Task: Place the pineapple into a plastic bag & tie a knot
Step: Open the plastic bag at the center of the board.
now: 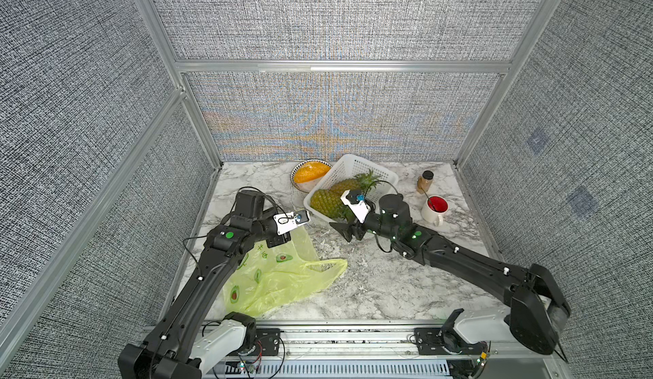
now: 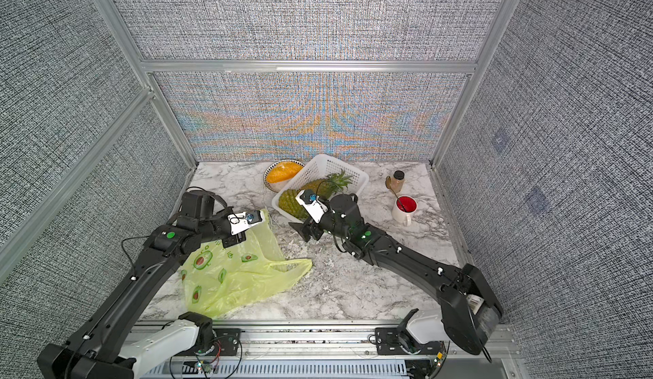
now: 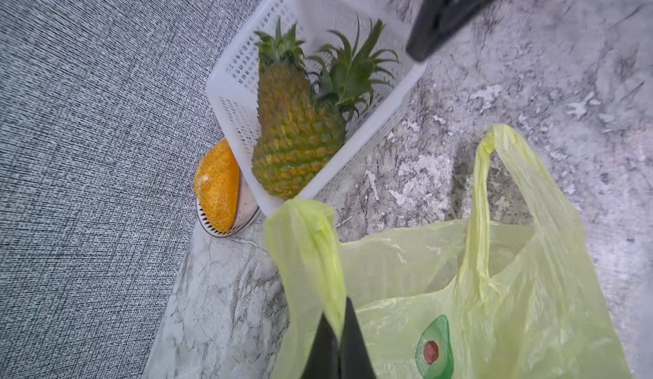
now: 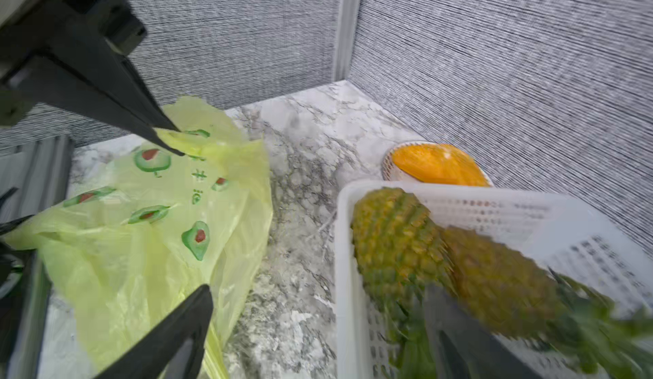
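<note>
The bag's opening (image 3: 411, 270) is slack, and my left gripper is on a handle loop. My right gripper should pinch the opening's rim (image 3: 408, 234) so that my left gripper can open the bag.
Two pineapples (image 1: 327, 202) (image 3: 293, 140) lie in a white perforated basket (image 1: 355, 167) at the back of the marble table. The yellow-green plastic bag (image 1: 279, 278) (image 4: 141, 253) with avocado prints lies at the front left. My left gripper (image 3: 339, 315) is shut on one handle loop (image 3: 304, 228) and lifts it. The other loop (image 3: 491, 140) hangs free. No knot is in view. My right gripper (image 4: 318, 289) (image 1: 341, 228) hangs open and empty between bag and basket, one finger beside the nearer pineapple (image 4: 395, 239).
A bowl with an orange fruit half (image 1: 311, 174) stands left of the basket against the back wall. At the back right stand a brown jar (image 1: 424, 181) and a white mug (image 1: 436, 209) with a red inside and a spoon. Fabric walls enclose three sides.
</note>
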